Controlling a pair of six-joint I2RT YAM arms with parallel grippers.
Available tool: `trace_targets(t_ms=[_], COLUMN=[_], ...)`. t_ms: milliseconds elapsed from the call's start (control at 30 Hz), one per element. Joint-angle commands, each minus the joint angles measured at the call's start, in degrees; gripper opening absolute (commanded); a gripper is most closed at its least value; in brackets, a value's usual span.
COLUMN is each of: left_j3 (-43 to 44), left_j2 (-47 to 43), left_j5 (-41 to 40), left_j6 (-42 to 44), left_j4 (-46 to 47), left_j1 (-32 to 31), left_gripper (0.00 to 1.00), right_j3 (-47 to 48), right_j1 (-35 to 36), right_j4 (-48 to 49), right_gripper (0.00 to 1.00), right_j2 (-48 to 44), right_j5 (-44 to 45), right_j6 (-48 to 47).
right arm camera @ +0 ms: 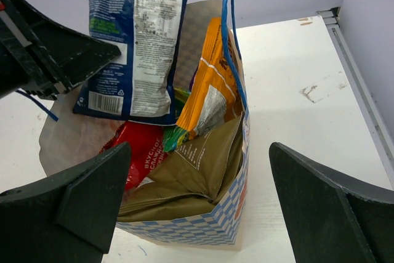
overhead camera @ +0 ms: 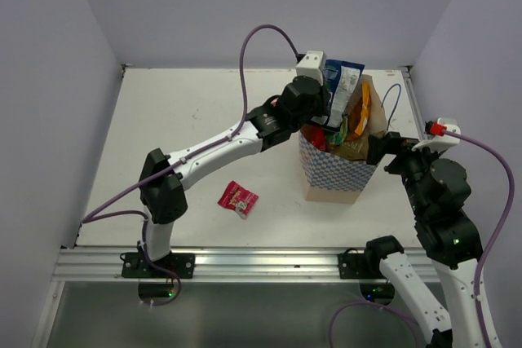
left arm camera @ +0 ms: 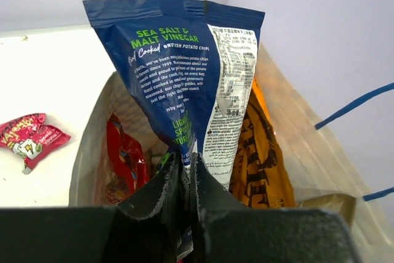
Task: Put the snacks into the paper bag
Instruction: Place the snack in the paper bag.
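The dark blue packet's top is poking up over the paper bag's rim. Next, my left gripper grips the packet again and presses it deeper into the bag.
The paper bag stands upright at the table's right middle. My left gripper is shut on the side edge of the dark blue packet, about halfway up, and holds it upright over the bag's mouth, its lower end inside. In the bag are an orange packet, a red packet and a yellow-green one. My right gripper is open and empty, its jaws either side of the bag's near corner. A tiny pink-red packet lies on the table left of the bag.
A blue cord handle sticks up from the bag's right side. A metal rail runs along the near table edge. Lavender walls close the table at the back and both sides; the bag stands near the right wall.
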Motion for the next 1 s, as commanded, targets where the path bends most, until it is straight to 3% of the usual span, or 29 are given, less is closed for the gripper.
trace_targets(t_ms=[0,233,333,500,533,633,767,967], left_j3=[0.5,0.7,1.8,2.6,2.5,1.4,0.3,2.5], left_j2=[-4.0,0.1,1.9,1.8,0.8,-1.6,-3.3,-0.3], left_j5=[-2.4,-1.2,-0.5,-1.0,-1.0,0.3,1.2,0.6], left_j6=[-3.1,-6.6,-6.8,-4.9,-4.4,-2.3,-0.3,1.6], left_j4=[4.1,1.1,-0.4,-2.5,-2.4,-2.2,-3.5,-10.1], left_j1=[-0.1,0.1,0.1,0.2,0.1,0.1,0.1,0.2], left_gripper=[0.01,0.05,0.11,0.51,0.64,0.80,0.82,0.75], right_j3=[-0.3,-0.5,-0.5,-0.7,-0.6,-0.6,-0.5,-0.2], right_j1=[0.1,0.2,0.2,0.4,0.4,0.6,0.6,0.6], right_j4=[1.0,1.0,0.9,0.9,1.0,1.1,1.2,1.0], right_gripper=[0.98,0.99,0.99,0.99,0.99,0.99,0.99,0.99], right_j2=[-0.1,-0.4,-0.8,-1.1,-1.1,-0.8,-0.5,-0.2], right_j5=[1.2,1.0,1.5,1.8,1.8,1.9,1.9,1.4], right_j6=[-1.0,-0.9,-1.2,-1.3,-1.3,-1.3,-1.3,-1.3])
